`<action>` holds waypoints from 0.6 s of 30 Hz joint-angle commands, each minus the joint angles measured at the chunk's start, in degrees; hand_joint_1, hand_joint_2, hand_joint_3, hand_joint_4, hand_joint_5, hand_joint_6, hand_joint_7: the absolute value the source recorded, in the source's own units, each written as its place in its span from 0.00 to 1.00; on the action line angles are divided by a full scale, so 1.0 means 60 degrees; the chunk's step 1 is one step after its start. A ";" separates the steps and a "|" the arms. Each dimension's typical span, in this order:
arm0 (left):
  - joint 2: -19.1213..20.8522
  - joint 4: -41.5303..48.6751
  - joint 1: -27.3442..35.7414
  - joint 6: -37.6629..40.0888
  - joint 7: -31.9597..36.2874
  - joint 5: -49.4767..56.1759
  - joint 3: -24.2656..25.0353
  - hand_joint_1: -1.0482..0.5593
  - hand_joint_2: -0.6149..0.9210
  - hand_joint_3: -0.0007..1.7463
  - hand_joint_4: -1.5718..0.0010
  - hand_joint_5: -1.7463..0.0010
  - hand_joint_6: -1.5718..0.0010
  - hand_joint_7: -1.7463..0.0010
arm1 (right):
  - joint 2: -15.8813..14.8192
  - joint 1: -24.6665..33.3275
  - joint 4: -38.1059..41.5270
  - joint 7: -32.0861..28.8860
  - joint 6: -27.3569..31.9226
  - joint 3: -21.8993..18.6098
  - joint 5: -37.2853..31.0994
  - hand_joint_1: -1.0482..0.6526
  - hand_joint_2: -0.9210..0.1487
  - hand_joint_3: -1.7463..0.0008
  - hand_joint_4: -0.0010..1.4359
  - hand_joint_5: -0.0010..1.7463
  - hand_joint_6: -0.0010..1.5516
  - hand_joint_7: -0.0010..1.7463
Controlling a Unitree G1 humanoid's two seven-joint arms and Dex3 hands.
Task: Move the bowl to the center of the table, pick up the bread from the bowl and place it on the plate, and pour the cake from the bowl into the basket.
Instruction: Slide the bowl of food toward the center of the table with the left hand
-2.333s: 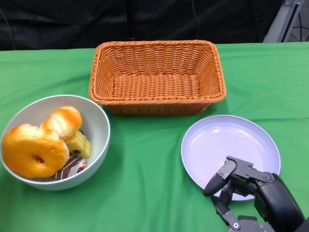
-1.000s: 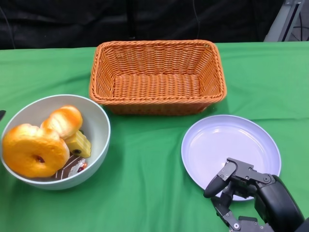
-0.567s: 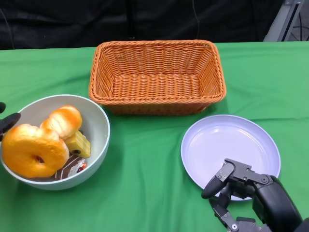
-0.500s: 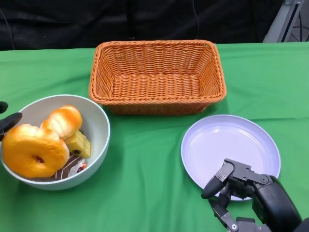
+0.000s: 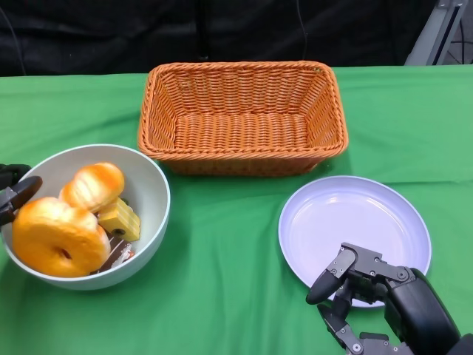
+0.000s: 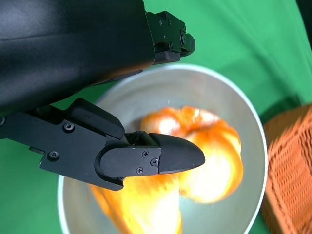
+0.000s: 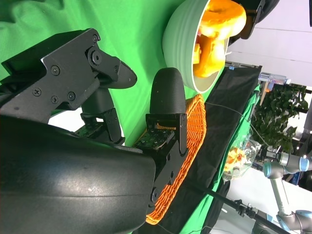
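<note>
I should expect another piece to be hidden under the ring-shaped bread (image 5: pixel 59 238) and the bread roll (image 5: pixel 94 186) when I lift the bread roll, because the ring-shaped bread is propped up high against it.
The pale bowl (image 5: pixel 151 196) stands at the table's left with a ring-shaped bread (image 5: pixel 58 237), a bread roll (image 5: pixel 92 185), a yellow cake piece (image 5: pixel 120 220) and a chocolate cake slice (image 5: pixel 118 255) inside. My left hand (image 5: pixel 12 188) is at the bowl's left rim. In the left wrist view its fingers (image 6: pixel 165 156) stand apart, one over the bowl's inside (image 6: pixel 146 97) and one outside the rim. My right hand (image 5: pixel 369 292) holds nothing, its fingers bent and apart over the near edge of the pale purple plate (image 5: pixel 355 214). The wicker basket (image 5: pixel 240 71) is empty.
A green cloth (image 5: pixel 222 296) covers the table between bowl and plate. The basket sits at the back centre, with a black backdrop behind it. The right wrist view shows the bowl (image 7: pixel 180 44) and the basket's side (image 7: pixel 180 161) beyond my right hand (image 7: pixel 122 97).
My left hand has come in from the left edge to the bowl's rim. The bowl has stayed in place and the ring bread has slid slightly right and toward the front inside. The right hand barely moved.
</note>
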 commanded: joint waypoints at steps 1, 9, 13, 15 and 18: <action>0.0060 -0.0458 0.0217 0.0125 -0.0286 -0.0058 -0.0087 0.18 1.00 0.29 1.00 1.00 1.00 1.00 | -0.0031 0.0010 -0.0115 -0.0031 0.0034 -0.0038 0.0083 0.66 0.36 0.44 0.51 0.96 0.44 0.75; 0.0012 -0.1424 0.0588 0.0603 -0.0574 -0.0060 -0.0281 0.18 1.00 0.29 1.00 1.00 1.00 1.00 | 0.0001 -0.0002 -0.0144 -0.0076 0.0041 0.0030 0.0011 0.66 0.37 0.43 0.51 0.96 0.44 0.75; 0.0008 -0.1761 0.0686 0.1016 -0.0709 -0.0185 -0.0302 0.18 1.00 0.29 1.00 1.00 1.00 1.00 | -0.0007 -0.0029 -0.0126 -0.0071 0.0057 0.0039 0.0021 0.66 0.37 0.43 0.51 0.96 0.44 0.75; 0.0004 -0.1885 0.0706 0.1270 -0.0763 -0.0266 -0.0300 0.18 1.00 0.29 1.00 1.00 1.00 1.00 | -0.0010 -0.0041 -0.0118 -0.0055 0.0074 0.0041 0.0038 0.66 0.37 0.42 0.51 0.96 0.44 0.75; -0.0004 -0.2050 0.0751 0.1540 -0.0815 -0.0369 -0.0285 0.18 1.00 0.29 1.00 1.00 1.00 1.00 | -0.0025 -0.0070 -0.0083 -0.0067 0.0015 0.0045 -0.0005 0.67 0.37 0.43 0.51 0.96 0.43 0.75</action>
